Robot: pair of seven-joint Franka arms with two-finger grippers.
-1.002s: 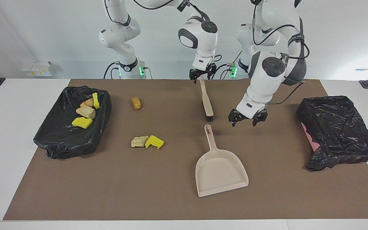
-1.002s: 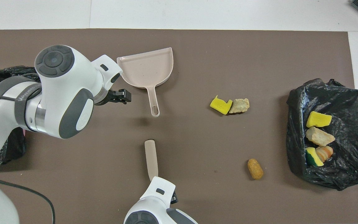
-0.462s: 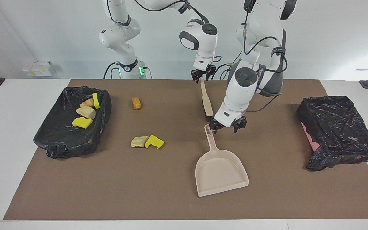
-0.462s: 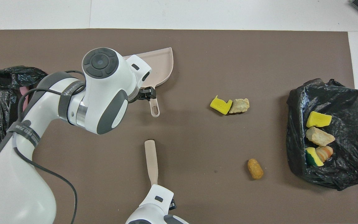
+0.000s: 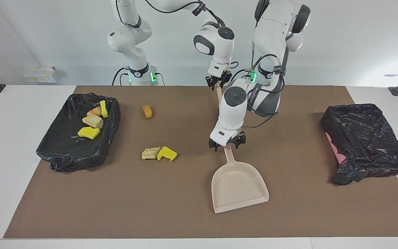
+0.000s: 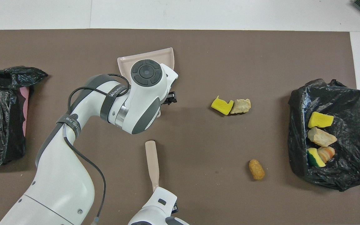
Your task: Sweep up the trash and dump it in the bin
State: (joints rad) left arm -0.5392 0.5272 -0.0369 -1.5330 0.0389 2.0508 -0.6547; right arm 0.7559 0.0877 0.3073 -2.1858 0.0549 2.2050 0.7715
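I should turn the dustpan toward the trash (image 5: 150,153) with my left gripper before sweeping, because the dustpan's open edge (image 5: 242,206) faces the mat's far side while the trash lies beside it.
Three pieces of trash lie on the brown mat: a yellow sponge chunk (image 5: 167,154) touching a beige lump (image 5: 150,153), and a brown nugget (image 5: 147,111) nearer to the robots. Several more scraps lie in the black-lined bin (image 5: 64,152) at the right arm's end. The beige dustpan (image 5: 238,186) lies flat mid-mat. My left gripper (image 5: 227,143) is open, low over the end of its handle, one finger on each side. The brush (image 6: 152,162) lies nearer to the robots. My right gripper (image 5: 218,82) is closing at the end of the brush's handle.
A second black-lined bin (image 5: 365,138), with a pink edge showing, sits at the left arm's end of the table. White table shows around the mat (image 5: 116,207). The left arm hides most of the brush in the facing view.
My left arm swung from beside the second bin toward the table's middle and lowered its gripper over the dustpan's handle. The right gripper stayed at the brush handle, drawing back slightly.
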